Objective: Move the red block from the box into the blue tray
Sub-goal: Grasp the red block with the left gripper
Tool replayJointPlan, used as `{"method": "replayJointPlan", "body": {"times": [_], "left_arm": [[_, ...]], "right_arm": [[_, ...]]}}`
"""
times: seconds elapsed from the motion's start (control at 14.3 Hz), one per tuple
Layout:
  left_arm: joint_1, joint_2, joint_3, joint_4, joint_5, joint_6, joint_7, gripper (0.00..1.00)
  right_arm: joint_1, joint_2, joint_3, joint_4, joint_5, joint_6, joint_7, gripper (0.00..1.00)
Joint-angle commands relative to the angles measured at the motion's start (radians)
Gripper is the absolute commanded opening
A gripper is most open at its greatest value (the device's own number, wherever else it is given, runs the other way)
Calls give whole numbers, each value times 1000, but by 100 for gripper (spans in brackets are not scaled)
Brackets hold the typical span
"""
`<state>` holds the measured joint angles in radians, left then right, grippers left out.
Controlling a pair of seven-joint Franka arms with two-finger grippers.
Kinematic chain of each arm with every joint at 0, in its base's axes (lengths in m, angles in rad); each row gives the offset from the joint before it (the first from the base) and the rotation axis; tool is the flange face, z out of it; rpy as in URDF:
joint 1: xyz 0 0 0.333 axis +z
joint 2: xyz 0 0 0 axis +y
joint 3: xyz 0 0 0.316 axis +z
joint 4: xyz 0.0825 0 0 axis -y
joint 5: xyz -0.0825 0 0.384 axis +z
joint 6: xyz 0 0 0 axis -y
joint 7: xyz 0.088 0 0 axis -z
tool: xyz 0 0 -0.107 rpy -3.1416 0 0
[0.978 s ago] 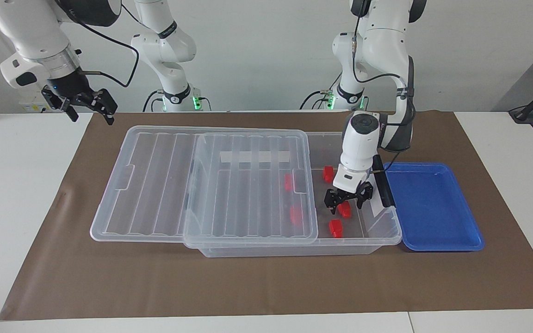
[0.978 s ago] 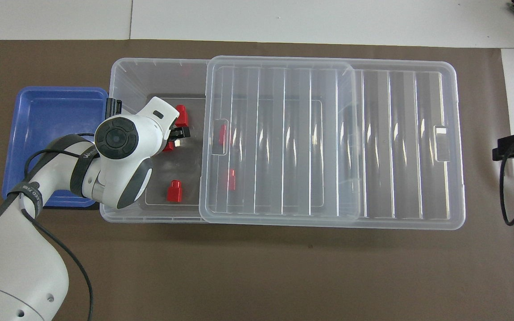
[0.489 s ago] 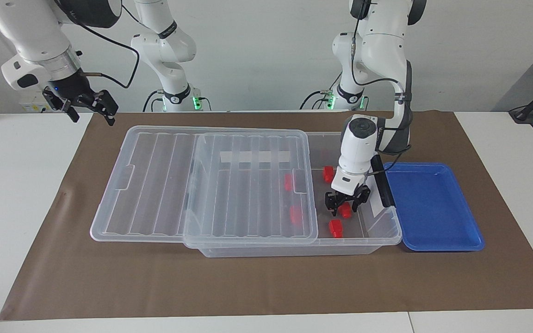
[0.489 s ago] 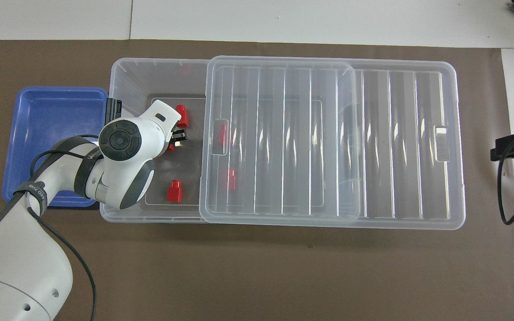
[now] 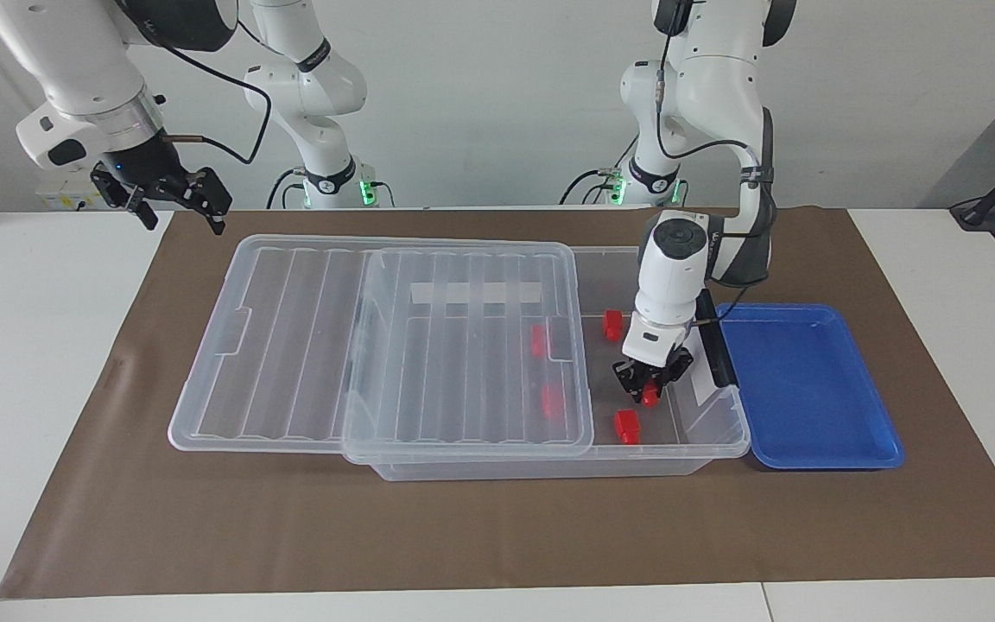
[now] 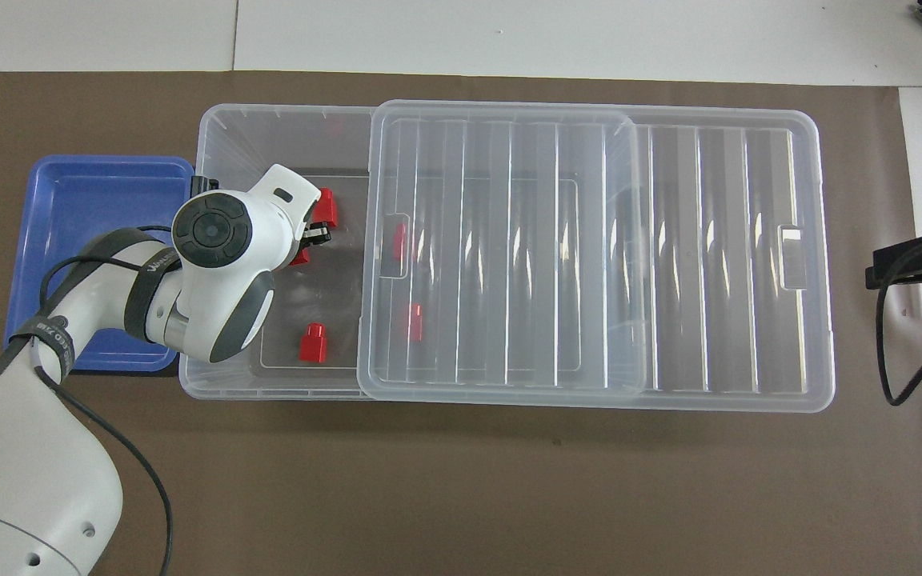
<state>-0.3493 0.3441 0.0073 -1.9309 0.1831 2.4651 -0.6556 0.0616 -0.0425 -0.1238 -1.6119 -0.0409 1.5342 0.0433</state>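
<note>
My gripper will slide the lid [image 6: 717,258] straight over the box's open end when it pushes, because the clear lid's long edges [image 6: 506,394] line up with the box's rim.
My left gripper [image 5: 651,388] reaches down into the open end of the clear box [image 5: 549,467] and is shut on a red block [image 5: 652,398]. In the overhead view the wrist hides most of this gripper [image 6: 310,238], and only a bit of the held block [image 6: 299,257] shows. Two more red blocks [image 5: 612,324] [image 5: 627,426] lie loose on the box floor. Another two [image 5: 539,339] [image 5: 552,400] show through the lid. The blue tray [image 5: 808,384] sits beside the box at the left arm's end of the table. My right gripper [image 5: 174,194] hangs open in the air.
The ribbed clear lid [image 5: 377,345] lies slid toward the right arm's end, covering most of the box. A brown mat [image 5: 497,527] covers the table. The box's black clip handle [image 5: 716,345] stands on the wall next to the tray.
The left gripper's fingers have closed around the red block inside the box. The right gripper has drifted slightly toward the box.
</note>
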Motion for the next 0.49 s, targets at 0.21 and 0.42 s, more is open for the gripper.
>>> {"method": "replayJointPlan", "body": {"times": [0.21,0.42], "left_arm": [[-16,-63,3,121,9,-228,-72,0],[-36,-118,0,184,-28,-394,-75,0]], "right_arm": [[-16,9,30,18,7,-34,12,100],[-26,-8,29,-5,18,-22,10,100]]}}
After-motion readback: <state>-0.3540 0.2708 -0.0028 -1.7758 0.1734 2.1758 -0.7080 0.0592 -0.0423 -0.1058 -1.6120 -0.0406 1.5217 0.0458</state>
